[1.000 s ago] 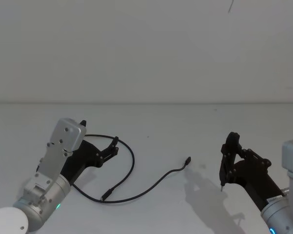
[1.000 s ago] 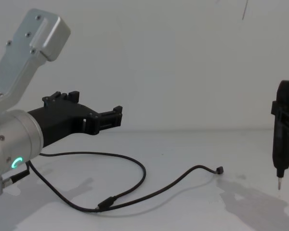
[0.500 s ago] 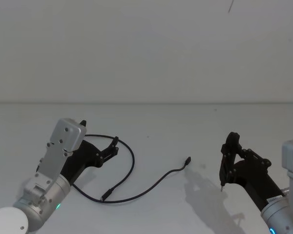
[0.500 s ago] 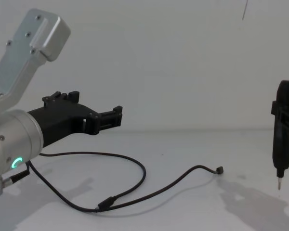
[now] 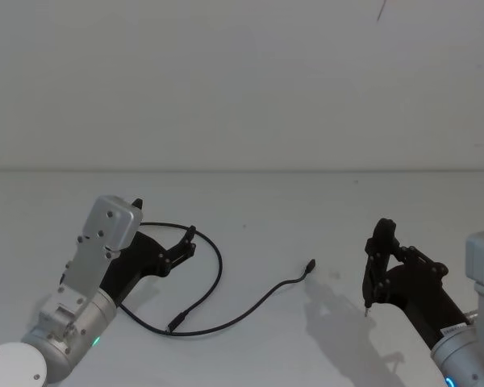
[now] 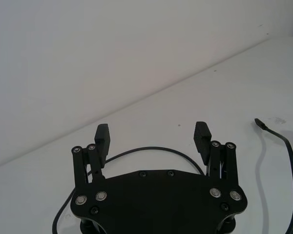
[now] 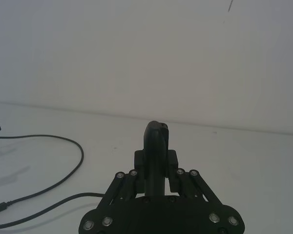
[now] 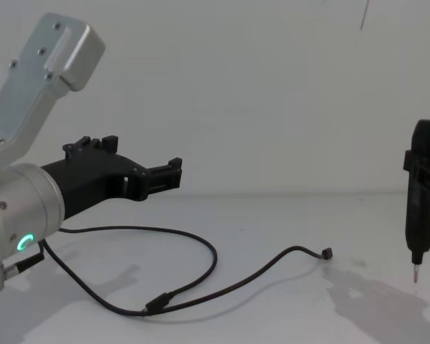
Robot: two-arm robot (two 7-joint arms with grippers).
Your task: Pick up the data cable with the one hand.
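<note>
My gripper will lift the data cable, and the plug end point(image 8: 327, 254) will stick out stiffly then, because the cable curves up clear of its shadow point(image 8: 285, 254) near the small plug.
The data cable point(image 5: 175, 326) is a thin black line lying loose on the white table, looping from under my left arm to a small plug point(image 5: 309, 265) near the middle. It also shows in the chest view point(image 8: 160, 301). My left gripper point(image 5: 188, 239), black and angular on a silver arm, hovers above the loop with its fingers open and nothing between them point(image 6: 152, 136); the cable point(image 6: 151, 147) runs beneath the fingers. My right gripper point(image 5: 385, 256) hangs at the right, shut on a black pen-shaped tool point(image 8: 418, 208) pointing tip-down, clear of the cable.
The white table point(image 5: 250, 201) meets a plain white wall at the back. A green light ring point(image 8: 23, 242) glows on my left arm. The pen tool casts a shadow point(image 8: 373, 297) on the table.
</note>
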